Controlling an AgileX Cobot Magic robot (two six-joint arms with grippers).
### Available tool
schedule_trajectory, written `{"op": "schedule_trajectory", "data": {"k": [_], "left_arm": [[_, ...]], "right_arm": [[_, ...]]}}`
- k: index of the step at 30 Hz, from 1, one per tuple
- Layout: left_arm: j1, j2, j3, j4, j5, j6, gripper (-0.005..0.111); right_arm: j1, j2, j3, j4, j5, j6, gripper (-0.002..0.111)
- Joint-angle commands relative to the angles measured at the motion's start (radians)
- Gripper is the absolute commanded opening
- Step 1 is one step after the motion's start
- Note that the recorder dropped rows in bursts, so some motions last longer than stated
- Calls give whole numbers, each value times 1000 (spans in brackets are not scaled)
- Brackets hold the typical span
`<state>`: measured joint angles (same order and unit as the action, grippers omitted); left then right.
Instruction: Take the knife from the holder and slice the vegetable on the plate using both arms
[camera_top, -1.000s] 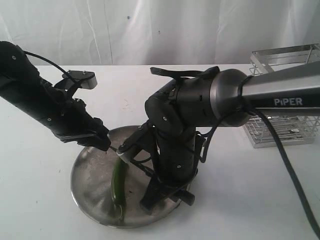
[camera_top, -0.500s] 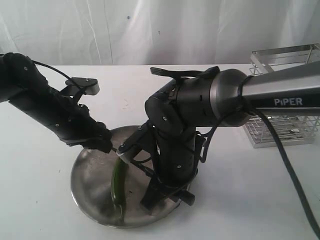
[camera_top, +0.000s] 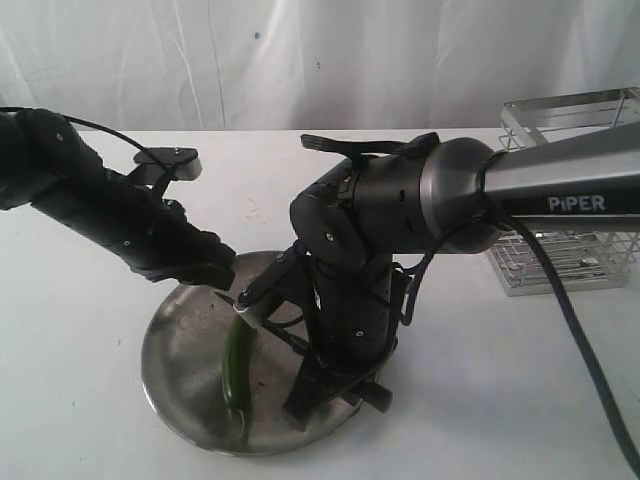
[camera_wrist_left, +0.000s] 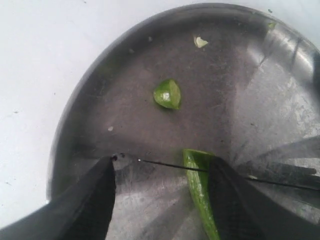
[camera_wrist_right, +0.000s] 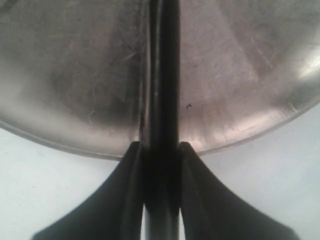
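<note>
The vegetable's cut end (camera_wrist_left: 196, 155) lies below one finger of my left gripper, so I should move that gripper down and toward the knife until both fingers straddle the vegetable (camera_top: 238, 348).
The steel plate (camera_top: 165, 365) holds the dark green vegetable (camera_top: 237, 368), its pale cut end toward my left gripper (camera_top: 222, 280). In the left wrist view that gripper (camera_wrist_left: 164, 162) is open low over the plate (camera_wrist_left: 100, 100). The vegetable (camera_wrist_left: 199, 182) lies below its fingers, partly hidden by one finger (camera_wrist_left: 235, 200). A cut-off piece (camera_wrist_left: 167, 94) lies apart. A thin dark line (camera_wrist_left: 167, 163), apparently the knife's edge, crosses at the cut end. My right gripper (camera_wrist_right: 161, 150) is shut on the knife (camera_wrist_right: 162, 75), whose blade reaches over the plate (camera_wrist_right: 75, 75).
The wire holder (camera_top: 570, 200) stands at the back right on the white table. The bulky right arm (camera_top: 400, 210) leans over the plate's right half. A small pale scrap (camera_wrist_left: 200, 41) lies near the plate's rim.
My left arm has swung lower and to the right, bringing its open gripper over the plate to the vegetable's cut end. The right arm and knife have stayed put.
</note>
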<state>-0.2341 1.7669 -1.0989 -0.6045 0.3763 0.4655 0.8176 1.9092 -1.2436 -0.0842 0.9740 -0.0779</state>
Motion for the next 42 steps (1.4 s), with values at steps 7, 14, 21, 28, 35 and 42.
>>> {"op": "schedule_trajectory", "data": {"k": [7, 14, 21, 28, 35, 42], "left_arm": [[-9, 198, -5, -20, -77, 42, 59], [-7, 103, -7, -16, -63, 52, 59], [-8, 38, -7, -16, -44, 58, 59], [-14, 38, -7, -22, -18, 58, 59], [-17, 38, -7, -19, -18, 69, 59], [-17, 38, -5, -12, -17, 75, 59]], "right_arm": [[2, -12, -2, 1, 17, -16, 0], [2, -12, -2, 3, 27, -16, 0], [2, -12, -2, 3, 29, -24, 0], [2, -12, -2, 3, 29, -24, 0], [2, -12, -2, 3, 29, -39, 0], [2, -12, -2, 3, 31, -39, 0]]}}
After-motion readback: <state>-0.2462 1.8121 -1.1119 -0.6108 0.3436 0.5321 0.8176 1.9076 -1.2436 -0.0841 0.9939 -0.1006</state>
